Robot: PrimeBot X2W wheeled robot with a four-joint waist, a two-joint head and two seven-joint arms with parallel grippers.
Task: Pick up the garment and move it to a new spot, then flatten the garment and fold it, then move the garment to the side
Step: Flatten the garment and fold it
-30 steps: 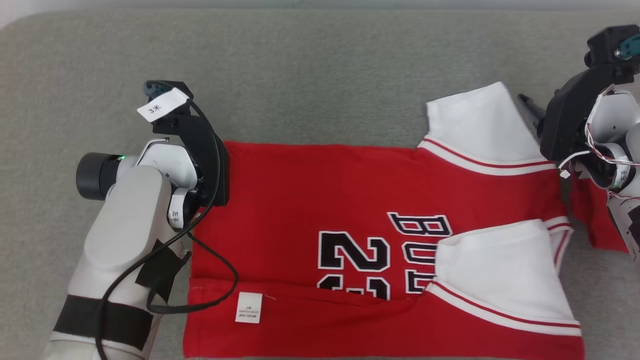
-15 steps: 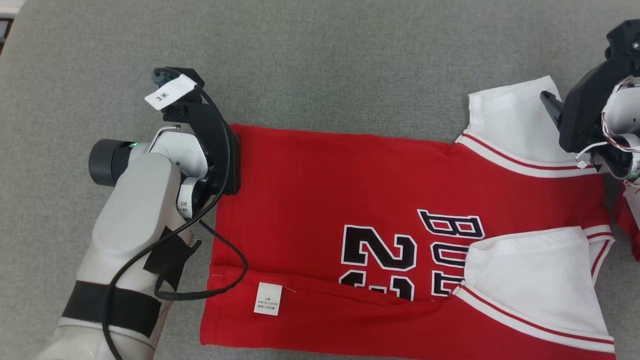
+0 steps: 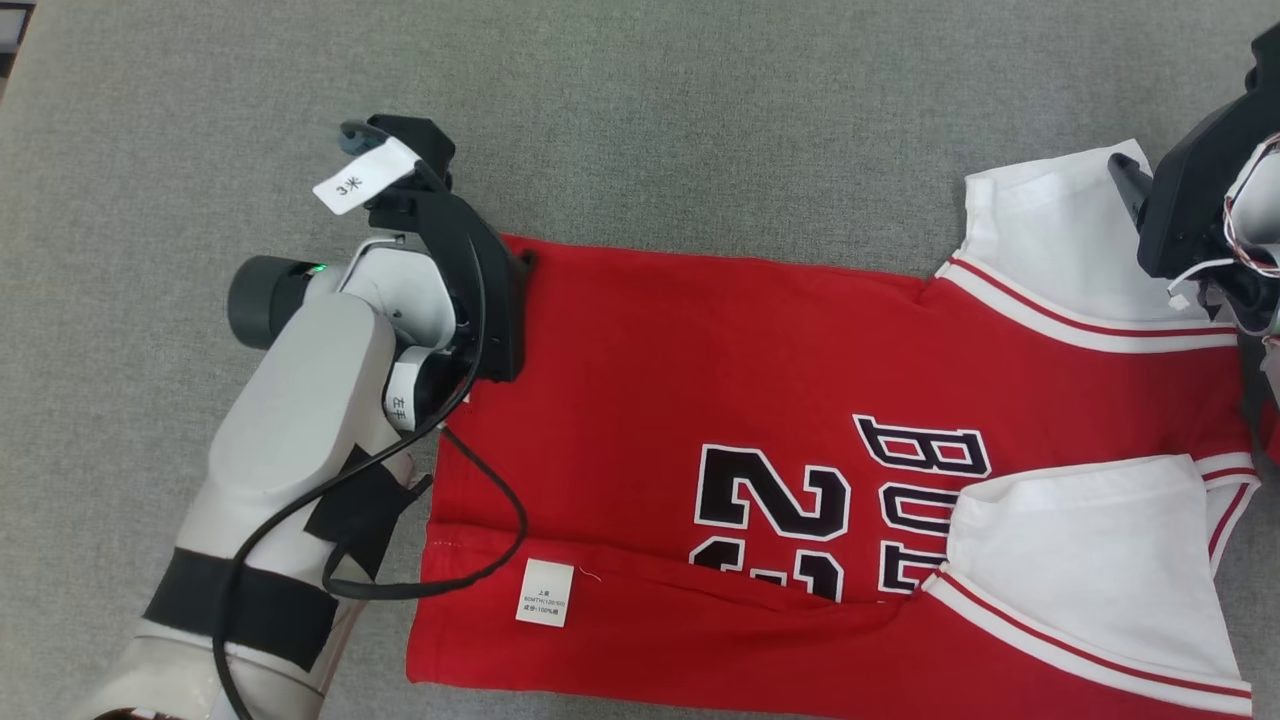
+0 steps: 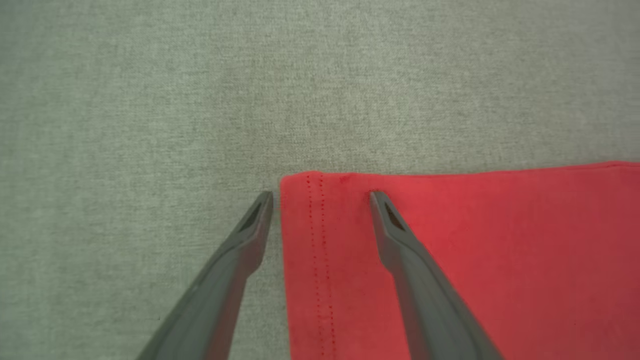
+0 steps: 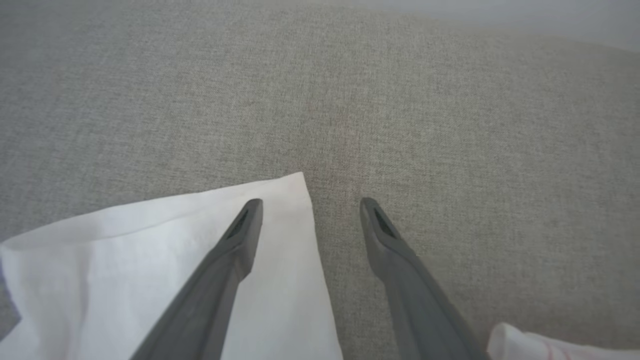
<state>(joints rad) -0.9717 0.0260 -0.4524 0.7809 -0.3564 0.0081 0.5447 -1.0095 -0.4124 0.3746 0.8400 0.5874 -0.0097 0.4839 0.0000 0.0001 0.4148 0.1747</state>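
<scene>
The garment's far edge (image 3: 708,262) will fold over and leave some of the number showing when I bring it inward, because the garment's near flap (image 3: 720,636) ends partway across the number.
The garment (image 3: 700,350) is a red jersey with black number print and white sleeves, lying spread on a grey cloth surface (image 3: 700,120). Its hem points left, and the near sleeve (image 3: 1080,540) is folded onto the body. My left gripper (image 4: 320,195) is open and straddles the hem's far corner (image 4: 310,210), one finger over the grey cloth and one over the red. My right gripper (image 5: 310,201) is open at the far sleeve's (image 5: 200,260) outer corner, with one finger over the white fabric. In the head view my left wrist (image 3: 470,290) covers that hem corner.
The left arm's black cable (image 3: 490,560) loops over the garment's near hem beside a white care label (image 3: 545,592). Bare grey cloth stretches beyond the garment's far edge and to its left. A second bit of white and red fabric (image 5: 550,345) shows low in the right wrist view.
The head camera has shifted, sliding the whole scene right and slightly up. My left wrist has edged onto the hem corner and my right finger has closed in on the sleeve corner. Both grippers stay open.
</scene>
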